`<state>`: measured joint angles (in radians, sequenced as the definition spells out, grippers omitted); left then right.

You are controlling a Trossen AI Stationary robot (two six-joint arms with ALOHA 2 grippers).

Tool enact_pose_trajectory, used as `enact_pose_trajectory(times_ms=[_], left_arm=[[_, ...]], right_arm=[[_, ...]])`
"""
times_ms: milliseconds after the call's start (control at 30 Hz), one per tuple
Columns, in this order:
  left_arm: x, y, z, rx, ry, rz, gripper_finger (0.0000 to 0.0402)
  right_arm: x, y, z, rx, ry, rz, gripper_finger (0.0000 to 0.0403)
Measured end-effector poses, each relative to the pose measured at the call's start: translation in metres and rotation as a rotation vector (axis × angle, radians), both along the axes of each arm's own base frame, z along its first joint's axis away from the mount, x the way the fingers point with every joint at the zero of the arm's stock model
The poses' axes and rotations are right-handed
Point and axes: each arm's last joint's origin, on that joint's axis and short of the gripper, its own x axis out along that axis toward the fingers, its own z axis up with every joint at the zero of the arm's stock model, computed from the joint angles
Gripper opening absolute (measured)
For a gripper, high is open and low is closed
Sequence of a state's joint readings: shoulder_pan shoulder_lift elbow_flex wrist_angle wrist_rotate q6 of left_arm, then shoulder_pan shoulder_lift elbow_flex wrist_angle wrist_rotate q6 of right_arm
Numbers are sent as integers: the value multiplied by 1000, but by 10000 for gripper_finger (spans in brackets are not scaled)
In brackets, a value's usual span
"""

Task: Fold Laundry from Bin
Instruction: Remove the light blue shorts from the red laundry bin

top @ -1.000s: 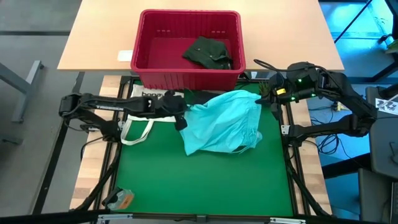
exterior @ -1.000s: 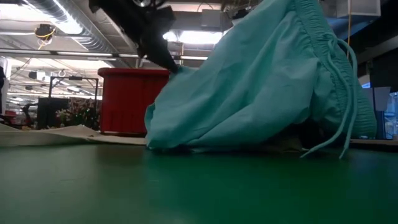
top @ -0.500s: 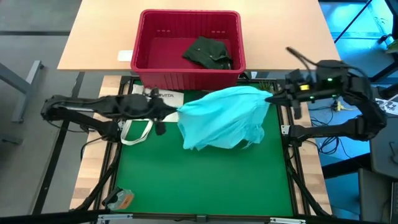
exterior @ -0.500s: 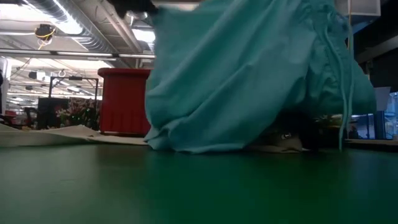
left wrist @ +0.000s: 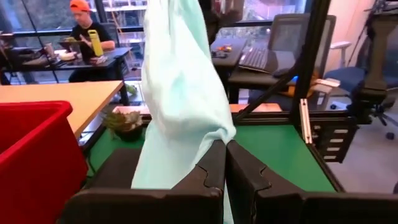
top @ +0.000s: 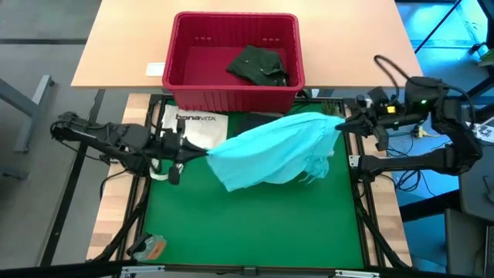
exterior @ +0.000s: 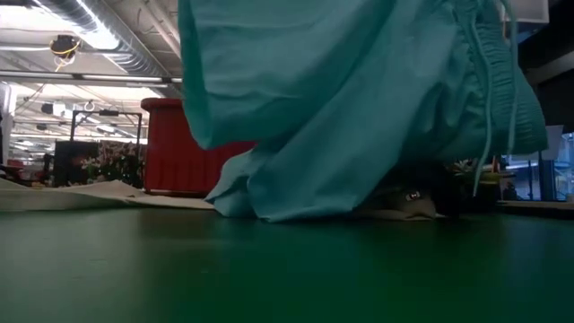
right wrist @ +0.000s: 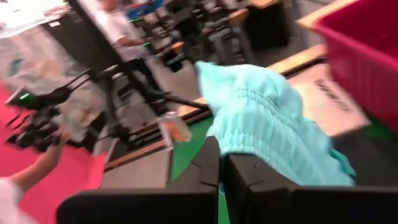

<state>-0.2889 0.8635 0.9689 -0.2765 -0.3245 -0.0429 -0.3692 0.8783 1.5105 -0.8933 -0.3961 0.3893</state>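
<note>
The turquoise garment hangs in a bunch toward my left gripper's end (top: 221, 160), so I'll swing it open over the near mat (top: 255, 220) and set it down before folding.
A light turquoise garment (top: 274, 150) with a gathered waistband and drawstrings is stretched between my two grippers above the green mat. My left gripper (top: 202, 152) is shut on its left end, my right gripper (top: 345, 123) on its right end. Its lower folds (exterior: 296, 202) rest on the mat. The red bin (top: 234, 62) stands at the far side with a dark green garment (top: 258, 65) lying in it. A dark garment (top: 247, 121) lies partly hidden under the turquoise one. My left gripper pinches the turquoise garment's left end (left wrist: 208, 140) between its two shut fingers, coming level from the table's left. The cloth runs away from the fingers, lifted off the mat. My right gripper pinches the gathered waistband edge (right wrist: 239, 146) between its shut fingers, coming level from the table's right. The cloth is held up, its lower part sagging to the mat.
A white "bonaVITA" tote bag (top: 193, 127) lies on the mat in front of the bin, by my left arm. A small orange-and-grey object (top: 148, 248) lies at the near left corner. The near half of the green mat (top: 255, 224) is bare. People show in the room beyond.
My left gripper has gone toward the table's left edge and my right gripper toward its right edge and up, each keeping its hold. The turquoise garment has been drawn out from a bunched heap into a long spread band, lifted more off the mat.
</note>
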Motion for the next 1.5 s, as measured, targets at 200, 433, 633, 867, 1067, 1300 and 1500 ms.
enact_pose_trajectory(times_ms=[200,433,633,867,1067,1300,1500], left_arm=[[-12,-8,28,-5,-45,-7,0],[-26,-17,56,-48,-91,-75,0],[-29,-27,77,-73,-134,-136,0],[-27,-44,114,-63,-200,-222,0],[-32,-48,129,-56,-192,-195,0],[-30,-36,118,35,-92,55,0],[-21,-16,89,103,85,314,0]], right_arm=[[31,21,-17,-45,-80,149,2],[38,63,-18,-55,-127,207,1],[44,108,-6,-25,-274,337,1],[46,140,-6,-25,-310,354,1],[41,147,-7,-55,-306,318,1],[29,128,-10,-134,-247,124,1],[12,104,-33,-232,-27,-130,1]])
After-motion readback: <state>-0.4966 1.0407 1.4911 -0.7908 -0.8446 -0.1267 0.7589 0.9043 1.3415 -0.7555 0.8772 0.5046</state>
